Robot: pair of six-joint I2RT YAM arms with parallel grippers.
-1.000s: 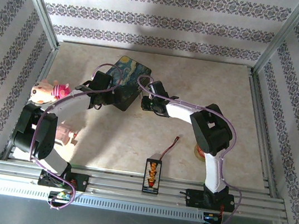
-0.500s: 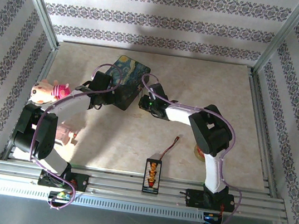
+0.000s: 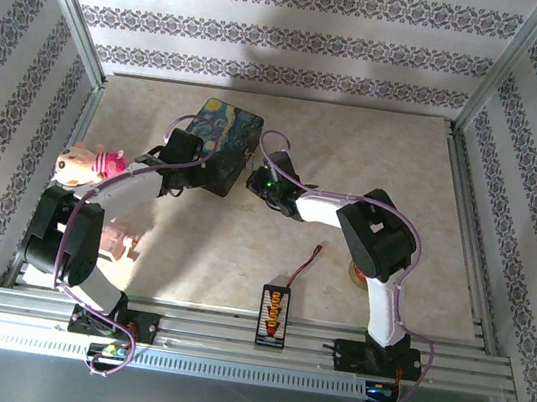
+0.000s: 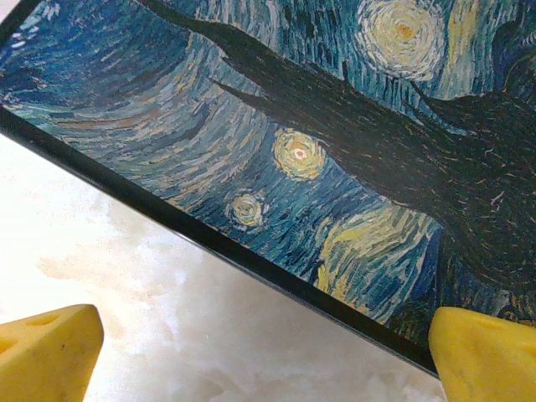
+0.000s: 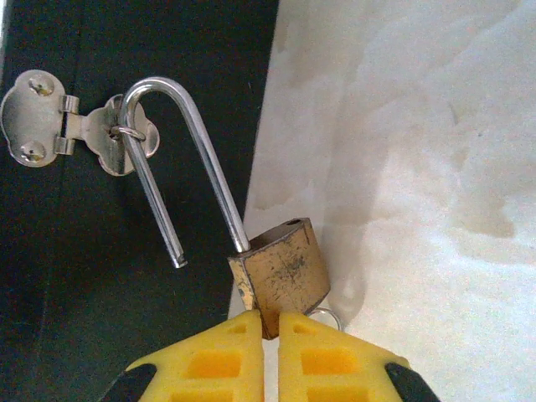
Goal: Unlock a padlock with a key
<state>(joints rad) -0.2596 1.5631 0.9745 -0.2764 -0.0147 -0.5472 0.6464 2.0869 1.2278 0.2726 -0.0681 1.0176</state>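
Observation:
The robot's right gripper is closed at the padlock's bottom edge while the open shackle hangs in the clasp's ring, so the robot should take hold of the brass body and unhook the shackle.
The brass padlock lies at the edge of the dark-blue painted box. Its silver shackle stands sprung open, one end free, the loop still hooked through the ring of the box's clasp. My right gripper is shut at the padlock's bottom edge. The key is hidden between the yellow fingers; a thin silver ring peeks out beside them. My left gripper is open wide, its fingertips either side of the box's near edge, holding nothing.
A pink plush toy and a second pink figure sit by the left arm. An orange connector board with a red-black wire lies front centre. A small round object sits under the right arm. Metal rails border the table.
The right gripper slid left toward the box and closed further. The box shifted and turned slightly to the left. The left gripper stayed open.

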